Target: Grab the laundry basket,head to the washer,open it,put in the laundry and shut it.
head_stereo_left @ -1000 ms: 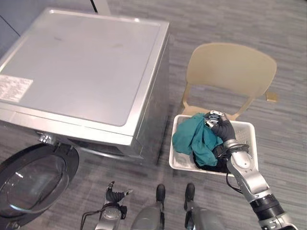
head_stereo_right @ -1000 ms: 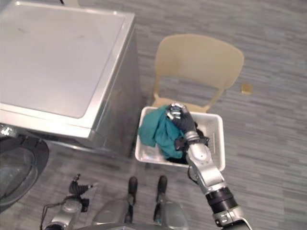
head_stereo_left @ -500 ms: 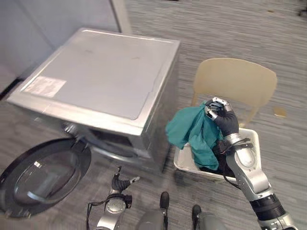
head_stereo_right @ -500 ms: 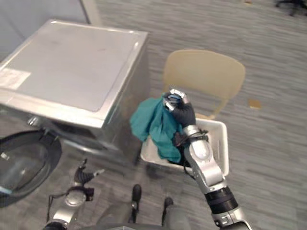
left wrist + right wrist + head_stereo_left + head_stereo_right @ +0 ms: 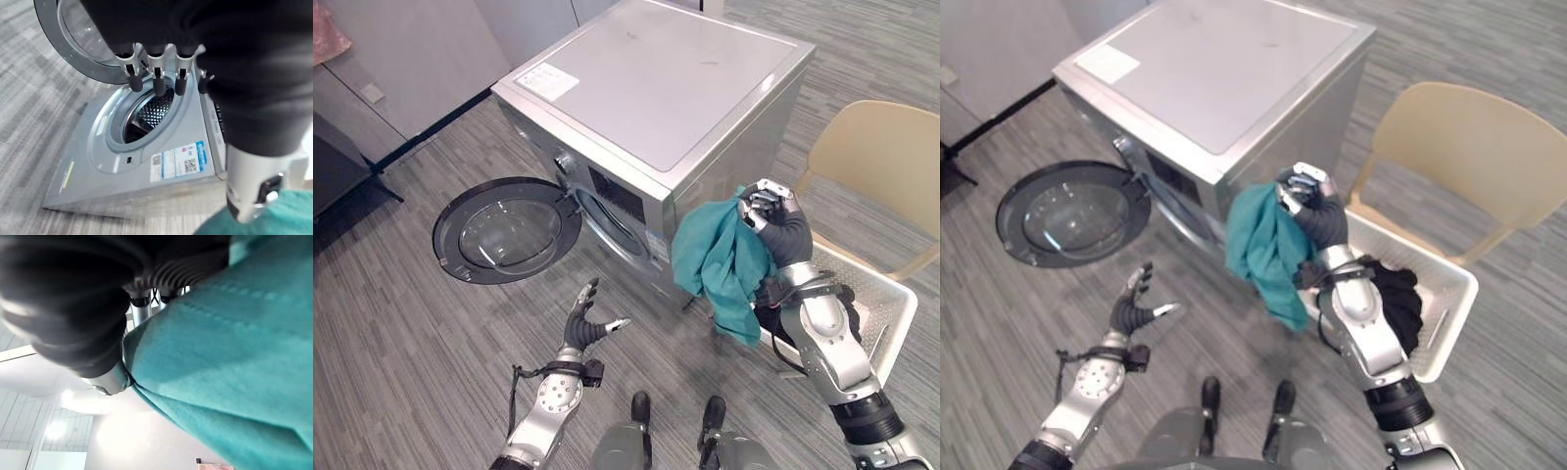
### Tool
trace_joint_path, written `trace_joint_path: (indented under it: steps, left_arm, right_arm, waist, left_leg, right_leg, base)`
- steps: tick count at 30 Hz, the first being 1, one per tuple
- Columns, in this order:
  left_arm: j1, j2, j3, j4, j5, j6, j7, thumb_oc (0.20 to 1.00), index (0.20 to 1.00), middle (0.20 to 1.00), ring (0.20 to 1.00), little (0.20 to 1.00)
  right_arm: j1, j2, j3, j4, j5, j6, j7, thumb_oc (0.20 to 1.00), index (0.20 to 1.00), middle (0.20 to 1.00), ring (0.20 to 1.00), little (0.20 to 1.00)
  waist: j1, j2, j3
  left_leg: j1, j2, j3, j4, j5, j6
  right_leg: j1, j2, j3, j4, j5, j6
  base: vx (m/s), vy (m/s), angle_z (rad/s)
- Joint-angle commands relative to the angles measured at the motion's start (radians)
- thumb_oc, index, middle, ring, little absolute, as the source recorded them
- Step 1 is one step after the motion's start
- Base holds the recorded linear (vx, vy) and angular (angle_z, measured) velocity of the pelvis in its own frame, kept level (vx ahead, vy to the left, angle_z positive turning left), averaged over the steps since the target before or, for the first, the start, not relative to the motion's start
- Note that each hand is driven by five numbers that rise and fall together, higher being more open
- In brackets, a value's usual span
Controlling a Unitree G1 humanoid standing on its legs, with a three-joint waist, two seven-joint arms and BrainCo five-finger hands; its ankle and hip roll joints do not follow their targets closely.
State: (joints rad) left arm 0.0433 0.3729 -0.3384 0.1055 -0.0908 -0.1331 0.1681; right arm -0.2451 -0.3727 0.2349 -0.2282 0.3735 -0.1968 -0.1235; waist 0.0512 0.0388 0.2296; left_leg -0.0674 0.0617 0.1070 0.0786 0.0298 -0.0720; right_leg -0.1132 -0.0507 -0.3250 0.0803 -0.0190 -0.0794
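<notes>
I expect the teal garment [image 5: 717, 253] to sag in a limp heap around my left gripper when I carry it, since loose folds [image 5: 732, 305] hang below my right gripper.
A silver front-loading washer [image 5: 666, 88] stands with its round door [image 5: 504, 230] swung wide open to the left. Its drum opening [image 5: 146, 115] shows in the left wrist view. My right hand [image 5: 778, 220] is shut on a teal garment [image 5: 720, 264], held up beside the washer's front right corner, clear of the basket. The white laundry basket [image 5: 891, 294] sits on a chair at the right with dark clothes [image 5: 1396, 299] in it. My left hand [image 5: 582, 323] hovers low in front of the washer, open, fingers [image 5: 154, 73] spread and holding nothing.
A beige chair [image 5: 891, 166] stands right under the basket. Grey cabinets [image 5: 411, 59] line the wall to the washer's left. Striped grey carpet [image 5: 401, 343] lies open in front of the door.
My right hand has lifted the teal garment out of the basket and carried it left toward the washer front. The left hand has risen with fingers spread. The camera has swung.
</notes>
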Motion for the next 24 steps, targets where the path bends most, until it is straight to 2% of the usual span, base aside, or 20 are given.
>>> trace_joint_path:
  steps: [1,5,11,17,18,24]
  left_arm:
    - [-0.074,0.063,-0.040,-0.083,0.121,-0.058,-0.001,1.000,1.000,1.000,1.000,1.000]
    - [-0.202,0.031,-0.146,-0.069,0.181,-0.058,0.029,1.000,1.000,1.000,1.000,1.000]
    - [-0.305,-0.017,-0.214,-0.028,0.190,-0.051,0.084,1.000,1.000,1.000,1.000,1.000]
    - [-0.356,-0.076,-0.282,0.046,0.166,-0.023,0.115,1.000,1.000,1.000,1.000,1.000]
    - [-0.364,-0.090,-0.286,0.061,0.152,-0.024,0.128,0.200,0.200,0.200,0.200,0.200]
    - [-0.339,-0.075,-0.255,0.029,0.130,-0.029,0.150,0.200,0.200,0.200,0.200,0.200]
  right_arm:
    - [-0.028,0.052,0.006,-0.087,0.034,-0.073,0.035,0.200,0.200,0.200,0.200,0.200]
    - [-0.077,0.078,0.112,-0.085,0.060,-0.064,0.055,0.200,0.200,0.200,0.200,0.200]
    - [-0.110,0.106,0.195,-0.084,0.100,-0.057,0.066,0.200,0.200,0.200,0.200,0.200]
    - [-0.133,0.190,0.297,-0.043,0.194,-0.050,0.070,0.200,0.200,0.200,0.200,0.200]
    - [-0.142,0.200,0.315,-0.029,0.197,-0.052,0.064,0.200,0.200,0.200,0.200,0.200]
    - [-0.121,0.183,0.319,-0.017,0.184,-0.047,0.062,0.200,0.200,0.200,0.200,0.200]
  waist:
    - [-0.037,-0.055,-0.084]
    - [-0.050,-0.070,-0.116]
    - [-0.057,-0.078,-0.136]
    - [-0.055,-0.082,-0.145]
    - [-0.052,-0.083,-0.144]
    - [-0.046,-0.084,-0.147]
  left_leg:
    - [-0.028,-0.017,0.011,-0.051,-0.038,0.011]
    - [0.043,-0.026,0.015,-0.127,-0.032,0.016]
    - [0.090,-0.033,0.019,-0.158,-0.037,0.022]
    - [0.109,-0.036,0.026,-0.166,-0.045,0.029]
    - [0.110,-0.038,0.026,-0.166,-0.046,0.030]
    - [0.111,-0.041,0.025,-0.166,-0.048,0.031]
  right_leg:
    - [0.079,-0.005,0.058,-0.092,-0.056,0.155]
    - [0.122,0.003,0.077,-0.102,-0.048,0.164]
    - [0.152,0.004,0.096,-0.104,-0.047,0.170]
    - [0.161,0.001,0.109,-0.109,-0.040,0.177]
    - [0.162,-0.001,0.111,-0.111,-0.035,0.179]
    - [0.168,-0.003,0.112,-0.121,-0.028,0.183]
  base:
    - [0.06,0.093,0.53]
    - [0.07,0.074,0.09]
    - [0.04,0.053,-0.11]
    - [0.01,0.037,-0.05]
    - [0.00,0.023,-0.04]
    - [0.00,0.003,-0.01]
